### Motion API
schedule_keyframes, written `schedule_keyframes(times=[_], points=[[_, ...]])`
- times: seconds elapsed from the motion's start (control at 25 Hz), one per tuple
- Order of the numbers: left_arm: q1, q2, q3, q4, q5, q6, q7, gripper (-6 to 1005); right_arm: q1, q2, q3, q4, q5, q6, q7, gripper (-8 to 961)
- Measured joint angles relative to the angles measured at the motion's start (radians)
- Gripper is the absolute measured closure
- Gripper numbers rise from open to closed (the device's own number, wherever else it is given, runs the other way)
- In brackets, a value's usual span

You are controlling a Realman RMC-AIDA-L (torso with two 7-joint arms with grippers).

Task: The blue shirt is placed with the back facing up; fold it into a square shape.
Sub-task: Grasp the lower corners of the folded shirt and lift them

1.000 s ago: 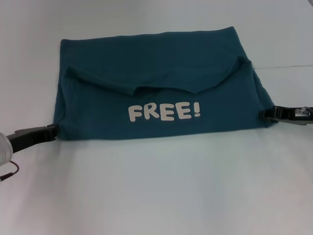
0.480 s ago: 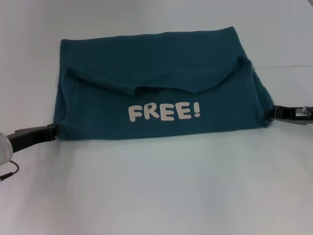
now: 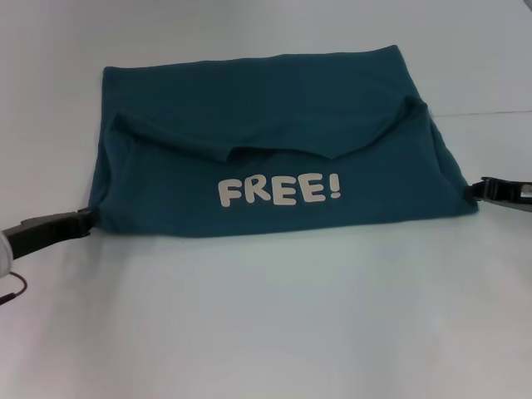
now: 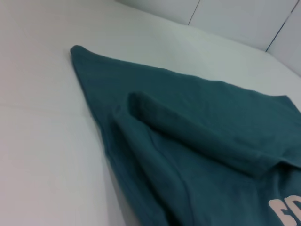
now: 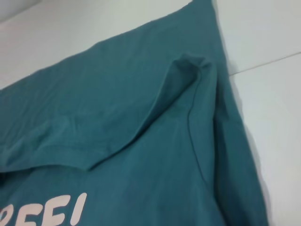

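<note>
Only the tip of the shirt's near corner is pinched in my right gripper, so the gripper should open, reach farther in along the shirt's near edge and take a deeper grip before it lifts.
The blue shirt lies on the white table, folded into a wide band. Its near layer shows a white "FREE!" print, and the sleeves are folded in across the middle. My left gripper is at the shirt's near left corner, low on the table, shut on the fabric. My right gripper is at the near right corner, shut on the fabric, which is drawn out to a point there. The shirt fills the left wrist view and the right wrist view; no fingers show in either.
The white table stretches bare in front of the shirt and on both sides. A thin seam line runs across the table at the far right. A red cable hangs by my left arm.
My right gripper has moved right and drawn the near right corner outward. My left gripper has shifted slightly left with the near left corner. The near edge now lies straighter.
</note>
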Motion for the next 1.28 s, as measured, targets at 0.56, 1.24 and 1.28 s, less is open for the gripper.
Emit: schedule_keyframes(times=[0.56, 1.24, 1.28], points=[[0.036, -0.007, 0.000, 0.034, 0.002, 0.015, -0.020, 966, -0.035, 0.001, 0.005, 0.001, 0.064, 0.011, -0.044, 876], [0.021, -0.003, 0.003, 0.027, 0.005, 0.006, -0.016, 967, 0.009, 0.009, -0.041, 0.049, 0.055, 0.071, -0.036, 538], [0.021, -0.003, 0.003, 0.027, 0.005, 0.006, -0.016, 967, 0.011, 0.009, -0.048, 0.055, 0.055, 0.079, -0.035, 521]])
